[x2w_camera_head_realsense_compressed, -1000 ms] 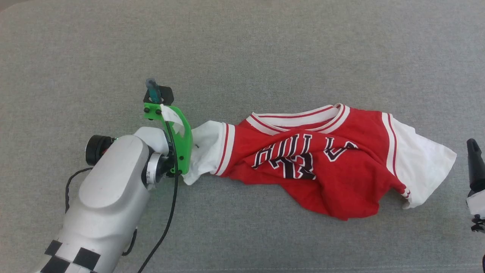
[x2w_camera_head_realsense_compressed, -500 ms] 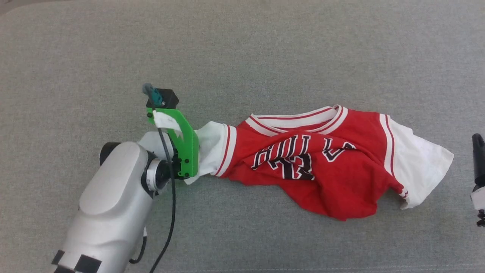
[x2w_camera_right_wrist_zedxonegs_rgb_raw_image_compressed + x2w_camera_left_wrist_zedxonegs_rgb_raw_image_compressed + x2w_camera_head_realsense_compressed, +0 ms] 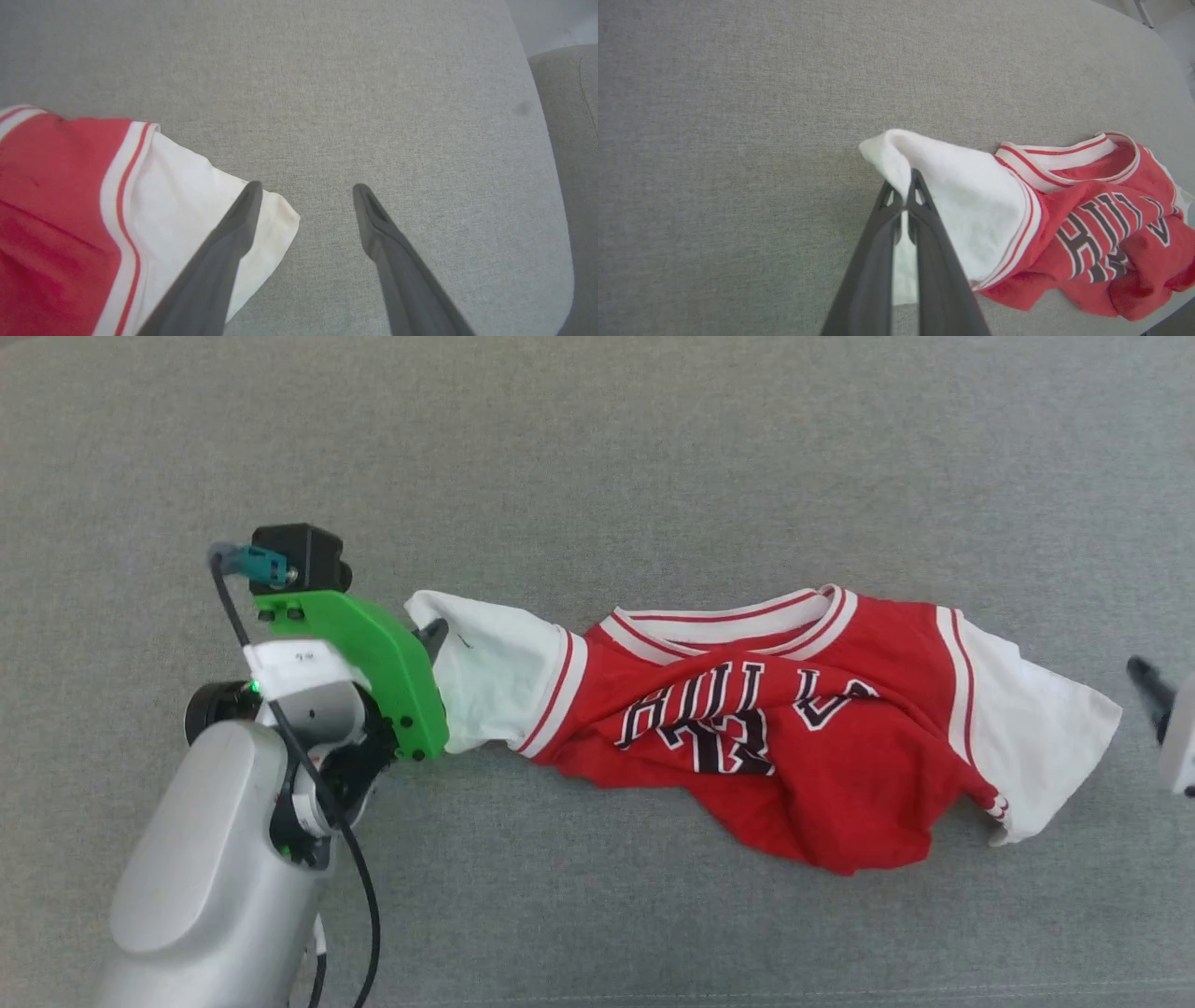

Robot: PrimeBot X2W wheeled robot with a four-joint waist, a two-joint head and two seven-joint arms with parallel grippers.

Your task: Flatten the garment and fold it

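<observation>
The garment's red body is bunched in folds below its collar, so I expect the garment to open out to its full length when I lift it by both sleeves.
The garment, a red jersey with white sleeves and black lettering, lies crumpled across the grey surface. My left gripper is at its left end, shut on the edge of the white left sleeve, which is lifted and drawn out toward the left. The left wrist view has the two fingers pressed together with white cloth between them. My right gripper stands open just beyond the right white sleeve, one finger over the sleeve's corner, nothing held. It appears at the right edge of the head view.
Grey fabric surface stretches all around the jersey. Its rounded edge runs close on the right in the right wrist view, with another grey cushion past it. A black cable hangs along my left arm.
My left gripper has closed on the left sleeve and pulled it out to the left, unfolding it. The right gripper has shifted slightly upward at the right edge.
</observation>
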